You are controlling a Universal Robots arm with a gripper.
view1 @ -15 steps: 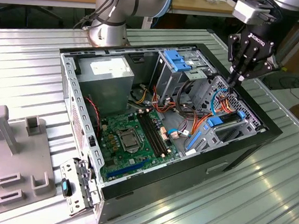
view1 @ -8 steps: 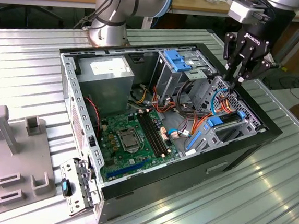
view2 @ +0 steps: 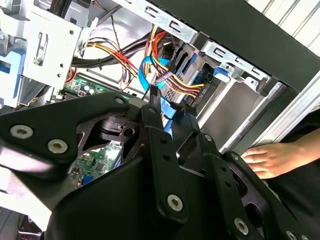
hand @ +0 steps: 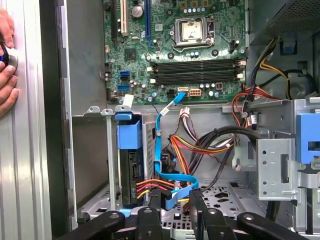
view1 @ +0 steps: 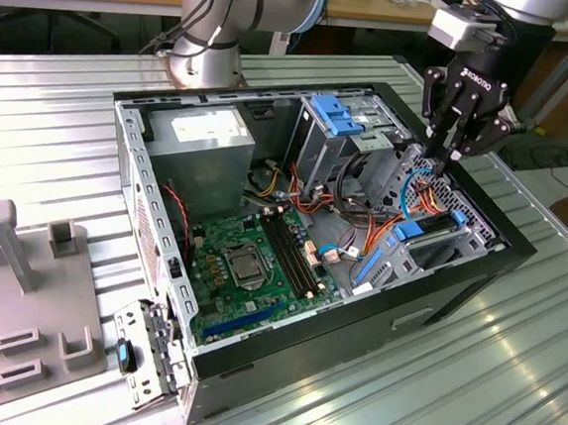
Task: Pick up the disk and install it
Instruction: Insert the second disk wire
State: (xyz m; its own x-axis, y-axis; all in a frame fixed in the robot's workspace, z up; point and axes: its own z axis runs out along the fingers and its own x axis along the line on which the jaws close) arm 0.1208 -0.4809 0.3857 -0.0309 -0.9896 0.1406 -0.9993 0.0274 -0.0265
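My gripper will carry the blue plug to the disk, and the blue flat cable point(hand: 158, 141) should fold along with it while its motherboard end stays in place, because a slack loop point(hand: 192, 180) can be seen.
The disk point(hand: 131, 165) stands on edge in a bay of the open computer case point(view1: 478, 274), with its blue frame point(hand: 128, 136) on top and red, yellow and orange wires plugged into its end. In the second wrist view the disk point(view2: 192, 62) shows silver behind those wires. My gripper point(view1: 444, 155) hangs over this bay at the exterior view's right. Its black fingertips point(hand: 155, 200) stand apart just beside the disk, open, with a blue flat cable point(hand: 172, 180) looping between them. They hold nothing.
A person's hand point(hand: 7, 75) rests on the metal table's edge beyond the case; the hand point(view2: 272, 157) also shows in the second wrist view. Inside the case are the motherboard point(view1: 250, 259), a grey power supply point(view1: 211, 137) and a drive cage with blue clips point(view1: 337, 118). A grey fixture point(view1: 19, 289) sits at the exterior view's left.
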